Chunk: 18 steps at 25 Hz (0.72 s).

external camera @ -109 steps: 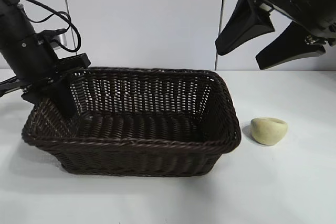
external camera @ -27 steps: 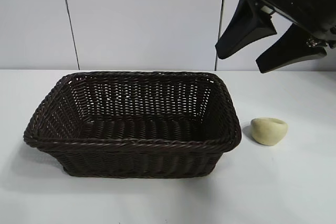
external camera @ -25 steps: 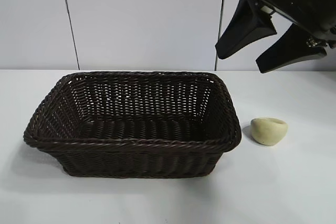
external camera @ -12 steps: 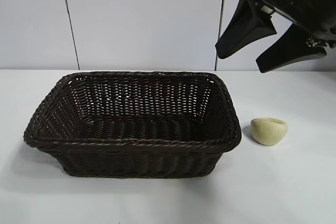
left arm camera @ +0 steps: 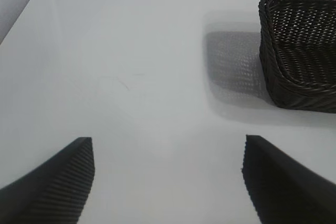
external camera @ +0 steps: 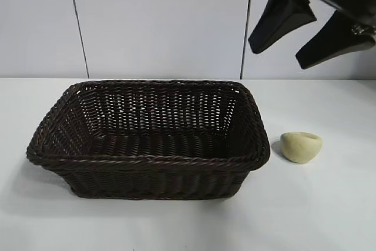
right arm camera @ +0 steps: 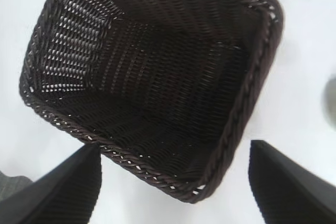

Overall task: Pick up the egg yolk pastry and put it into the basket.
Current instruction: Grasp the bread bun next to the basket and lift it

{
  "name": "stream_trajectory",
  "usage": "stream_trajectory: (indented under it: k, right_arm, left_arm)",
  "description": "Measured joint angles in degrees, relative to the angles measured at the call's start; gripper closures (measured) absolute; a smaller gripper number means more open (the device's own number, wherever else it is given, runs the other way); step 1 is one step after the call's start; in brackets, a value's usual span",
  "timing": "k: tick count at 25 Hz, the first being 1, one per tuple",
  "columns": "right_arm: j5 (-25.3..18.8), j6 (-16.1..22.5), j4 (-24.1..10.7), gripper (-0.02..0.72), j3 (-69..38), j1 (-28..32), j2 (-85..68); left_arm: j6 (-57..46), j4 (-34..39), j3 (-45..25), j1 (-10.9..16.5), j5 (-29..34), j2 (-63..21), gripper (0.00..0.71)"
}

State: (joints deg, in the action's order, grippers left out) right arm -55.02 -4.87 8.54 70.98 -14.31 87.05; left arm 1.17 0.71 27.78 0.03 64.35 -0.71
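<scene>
I expect the egg yolk pastry (external camera: 300,147) to get squeezed narrow between my fingers when I grip and lift it, because its sunken top (external camera: 302,136) suggests a soft body that gives way under pressure.
The egg yolk pastry (external camera: 301,146), a small pale cream bun, lies on the white table just right of the basket (external camera: 147,160), apart from it. The dark woven basket holds nothing. High above the basket's right end and the pastry hangs my right gripper (external camera: 277,56), open and empty. Its wrist view looks down into the basket (right arm camera: 262,77), with the gripper (right arm camera: 174,153) over the near rim and a sliver of the pastry (right arm camera: 332,95) at the picture's edge. My left gripper (left arm camera: 168,145) is out of the exterior view; it stands open over bare table, off one corner of the basket (left arm camera: 299,93).
White table (external camera: 329,204) runs all round the basket, with a pale panelled wall (external camera: 158,22) behind it. Nothing else stands on the table.
My right gripper has risen a little and shifted slightly right. The left arm, at the basket's left end some seconds ago, has left the exterior view. Basket and pastry have not moved.
</scene>
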Motion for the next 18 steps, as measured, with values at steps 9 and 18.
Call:
stream_trajectory:
  k: [9,18]
  right_arm:
    - [2.8,0.32,-0.34,0.148,1.63,9.78,8.96]
    - [8.04,-0.59,4.75,0.148,1.63,10.24,16.24]
  left_arm:
    - [0.0,0.0,0.0,0.0,0.0,0.0,0.142]
    - [0.0,0.0,0.0,0.0,0.0,0.0,0.142]
